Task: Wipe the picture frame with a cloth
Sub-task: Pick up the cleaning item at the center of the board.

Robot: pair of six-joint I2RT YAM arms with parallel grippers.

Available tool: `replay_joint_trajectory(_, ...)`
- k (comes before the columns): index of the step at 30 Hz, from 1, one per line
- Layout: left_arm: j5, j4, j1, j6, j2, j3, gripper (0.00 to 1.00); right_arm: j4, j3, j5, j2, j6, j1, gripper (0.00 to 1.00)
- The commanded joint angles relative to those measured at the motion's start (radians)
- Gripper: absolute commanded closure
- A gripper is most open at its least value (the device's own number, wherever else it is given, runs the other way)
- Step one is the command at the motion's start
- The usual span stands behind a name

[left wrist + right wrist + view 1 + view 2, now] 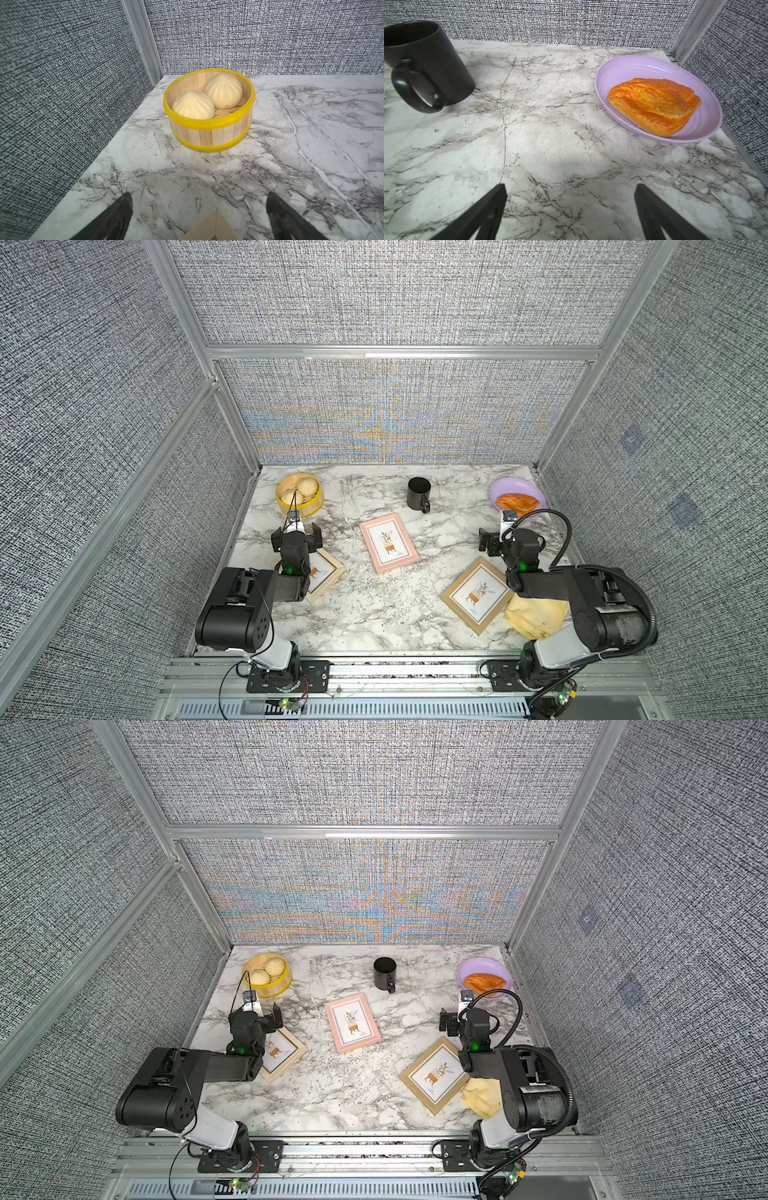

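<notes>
The yellow cloth is behind the robot's open right gripper, under its arm, so next the right gripper moves back and pinches the cloth before it wipes the tan frame.
Three picture frames lie flat on the marble table in both top views: a pink one in the middle, a light wood one partly under my left arm, and a tan one at the right. The pale yellow cloth lies crumpled beside the tan frame, partly hidden by my right arm. My left gripper hangs open above the wood frame's far corner. My right gripper is open over bare marble behind the tan frame.
A bamboo steamer with two buns stands at the back left. A black mug stands at the back centre. A purple plate with an orange pastry is at the back right. Fabric walls enclose three sides.
</notes>
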Motion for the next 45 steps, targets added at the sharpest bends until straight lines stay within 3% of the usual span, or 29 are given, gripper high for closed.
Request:
replay_joint_trajectory(1, 0.007, 0.000, 0.002, 0.003, -0.002, 0.005, 0.00, 0.001, 0.001, 0.006, -0.002, -0.003, 0.000, 0.01)
replay_joint_trajectory(8, 0.006, 0.005, 0.002, 0.003, -0.006, 0.001, 0.02, 0.011, 0.003, -0.012, -0.004, -0.003, 0.000, 0.01)
replay_joint_trajectory(10, -0.044, -0.042, -0.010, -0.003, -0.045, 0.004, 0.06, -0.215, 0.085, -0.047, -0.086, -0.028, 0.003, 0.01)
replay_joint_trajectory(12, -0.013, -0.091, -0.023, 0.028, -0.094, -0.005, 0.07, -0.553, 0.256, -0.012, -0.156, -0.010, 0.009, 0.01)
replay_joint_trajectory(17, -0.062, 0.050, -0.043, 0.040, -0.027, -0.023, 0.07, -0.973, 0.494, 0.107, -0.178, 0.025, 0.021, 0.01)
replay_joint_trajectory(19, -0.054, -0.031, -0.042, 0.045, -0.055, 0.009, 0.06, -1.032, 0.495, 0.104, -0.221, 0.045, 0.025, 0.01)
replay_joint_trajectory(22, -0.036, -0.447, -0.053, 0.055, -0.189, 0.170, 0.06, -1.082, 0.456, 0.087, -0.306, 0.124, 0.027, 0.01)
replay_joint_trajectory(23, -0.016, -0.500, -0.053, 0.060, -0.224, 0.195, 0.06, -1.096, 0.442, 0.069, -0.332, 0.148, 0.027, 0.01)
replay_joint_trajectory(25, 0.000, -0.470, -0.053, 0.062, -0.261, 0.196, 0.05, -1.140, 0.427, 0.041, -0.369, 0.194, 0.030, 0.01)
replay_joint_trajectory(29, 0.062, -0.744, -0.053, 0.033, -0.313, 0.334, 0.05, -1.296, 0.455, 0.030, -0.383, 0.281, 0.041, 0.01)
replay_joint_trajectory(36, 0.166, -1.050, -0.055, -0.074, -0.294, 0.526, 0.06, -1.698, 0.586, 0.041, -0.331, 0.478, 0.061, 0.01)
replay_joint_trajectory(41, 0.284, -1.166, -0.067, -0.171, -0.304, 0.577, 0.06, -2.031, 0.656, 0.100, -0.355, 0.683, 0.060, 0.01)
replay_joint_trajectory(45, 0.296, -1.254, -0.092, -0.235, -0.301, 0.610, 0.06, -2.129, 0.669, 0.074, -0.405, 0.714, 0.002, 0.01)
